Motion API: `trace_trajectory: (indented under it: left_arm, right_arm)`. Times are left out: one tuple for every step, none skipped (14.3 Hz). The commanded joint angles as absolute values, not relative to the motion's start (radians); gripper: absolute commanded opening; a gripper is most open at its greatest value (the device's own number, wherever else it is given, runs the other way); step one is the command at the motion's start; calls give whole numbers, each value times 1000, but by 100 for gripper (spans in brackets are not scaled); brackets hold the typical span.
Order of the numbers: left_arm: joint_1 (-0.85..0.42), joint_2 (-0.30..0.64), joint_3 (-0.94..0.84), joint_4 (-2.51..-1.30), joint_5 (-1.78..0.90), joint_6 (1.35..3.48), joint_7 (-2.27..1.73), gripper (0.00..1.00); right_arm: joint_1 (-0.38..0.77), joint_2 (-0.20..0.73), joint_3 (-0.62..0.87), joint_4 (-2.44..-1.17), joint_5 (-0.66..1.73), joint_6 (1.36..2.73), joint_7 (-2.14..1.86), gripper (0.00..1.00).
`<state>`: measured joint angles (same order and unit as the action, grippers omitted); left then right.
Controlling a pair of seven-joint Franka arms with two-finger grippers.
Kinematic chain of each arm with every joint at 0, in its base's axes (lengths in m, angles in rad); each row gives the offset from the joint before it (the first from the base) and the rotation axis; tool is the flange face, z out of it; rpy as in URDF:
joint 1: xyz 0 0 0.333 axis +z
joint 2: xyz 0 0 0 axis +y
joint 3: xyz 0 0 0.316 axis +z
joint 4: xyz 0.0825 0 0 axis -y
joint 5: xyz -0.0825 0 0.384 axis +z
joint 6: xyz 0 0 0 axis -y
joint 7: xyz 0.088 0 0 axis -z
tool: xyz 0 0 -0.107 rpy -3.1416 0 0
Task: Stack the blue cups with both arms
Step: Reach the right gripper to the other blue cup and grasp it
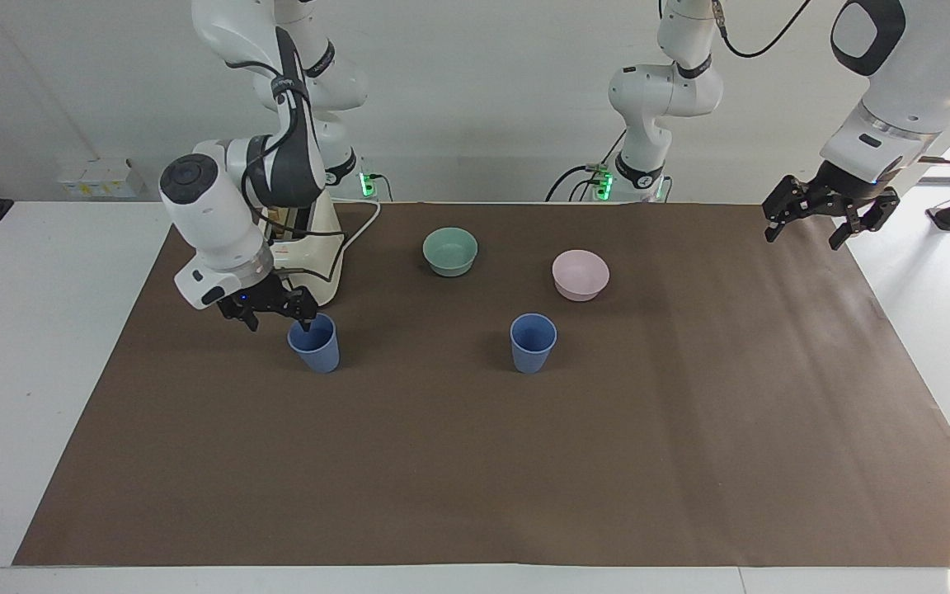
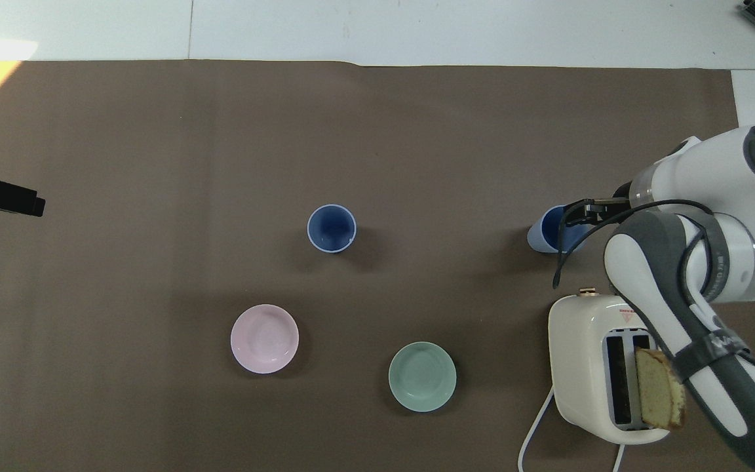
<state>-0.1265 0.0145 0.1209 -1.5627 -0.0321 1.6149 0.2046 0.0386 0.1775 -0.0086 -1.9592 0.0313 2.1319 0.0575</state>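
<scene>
I see that the middle cup's opening (image 2: pixel 331 227) is empty, so the blue cup (image 2: pixel 544 233) by the toaster will go deep inside when I lower it there.
Two blue cups stand upright on the brown mat. One cup (image 1: pixel 315 346) (image 2: pixel 543 235) is just farther from the robots than the toaster; the other cup (image 1: pixel 533 342) (image 2: pixel 331 228) is near the middle. My right gripper (image 1: pixel 277 318) (image 2: pixel 575 215) is open and low at the first cup. One of its fingertips (image 1: pixel 306 322) is at the cup's rim, and the other is outside, toward the right arm's end. I cannot tell whether it touches the cup. My left gripper (image 1: pixel 805 231) (image 2: pixel 22 202) waits open and raised over the mat's edge at the left arm's end.
A cream toaster (image 1: pixel 325 260) (image 2: pixel 580 354) holding a bread slice (image 2: pixel 659 396) stands under the right arm, its cord trailing toward the robots. A teal bowl (image 1: pixel 450 251) (image 2: pixel 422 376) and a pink bowl (image 1: pixel 580 274) (image 2: pixel 265 338) sit nearer the robots than the middle cup.
</scene>
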Motion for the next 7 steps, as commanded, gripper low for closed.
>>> trace_trajectory:
  left_arm:
    - [-115,18,110,-1552,-17,1595,212,100]
    - [-115,12,110,-1557,-17,1597,212,100]
    - [-115,12,110,-1559,-17,1595,212,100]
    - [-115,11,110,-1562,-17,1597,212,100]
    - [-115,11,110,-1562,-17,1597,212,100]
    - [-115,11,110,-1562,-17,1597,212,100]
    - [-115,11,110,-1562,-17,1597,212,100]
  right_arm:
    - [38,219,-8,-1991,29,2203,48,100]
    - [38,219,-8,-1999,28,2209,43,100]
    - [38,218,-6,-1999,25,2203,22,58]
    - [55,219,-5,-1996,26,2204,28,11]
    - [69,219,-5,-1993,28,2203,26,0]
    - [69,221,-5,-1991,28,2201,25,0]
    - [77,221,-5,-1984,28,2201,25,0]
